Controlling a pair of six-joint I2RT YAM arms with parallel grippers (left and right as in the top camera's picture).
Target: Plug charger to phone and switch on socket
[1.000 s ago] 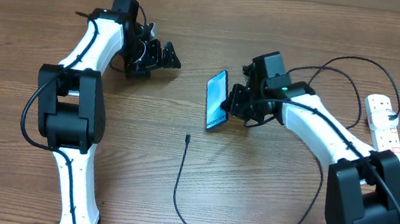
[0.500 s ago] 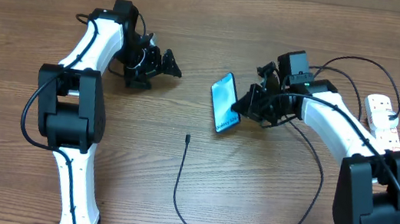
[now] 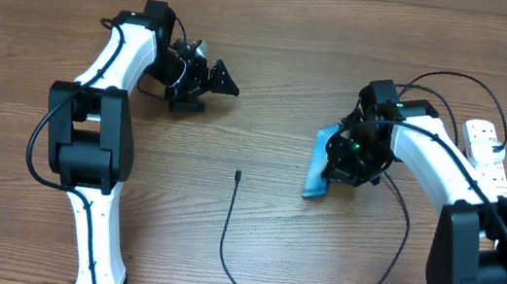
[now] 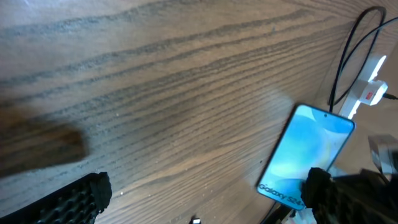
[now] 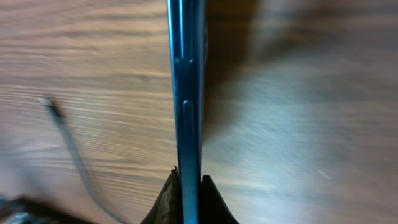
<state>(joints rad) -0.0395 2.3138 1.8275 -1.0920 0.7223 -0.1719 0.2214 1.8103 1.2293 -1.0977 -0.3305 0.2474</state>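
The blue phone (image 3: 320,165) is tilted and low in my right gripper, away from my empty left gripper, so next I raise it, screen up, toward my left gripper.
My right gripper (image 3: 337,165) is shut on the blue phone (image 3: 319,163) and holds it on edge, tilted, just above the table at centre right. The right wrist view shows the phone's thin blue edge (image 5: 188,93) clamped between the fingertips (image 5: 189,184). The left wrist view shows its lit screen with "Galaxy" text (image 4: 308,155). The black charger cable loops across the front of the table, and its plug tip (image 3: 238,174) lies free at centre; the tip also shows in the right wrist view (image 5: 47,103). My left gripper (image 3: 225,81) is open and empty at the upper left. The white socket strip (image 3: 488,159) lies at the far right.
A black cable (image 3: 448,79) arcs from the socket behind the right arm. The socket also shows far off in the left wrist view (image 4: 371,92). Bare wooden tabletop (image 3: 219,255) lies all around.
My right gripper has carried the phone to the right and down, and turned it from screen-up to standing on edge. The left gripper has swung slightly to the right.
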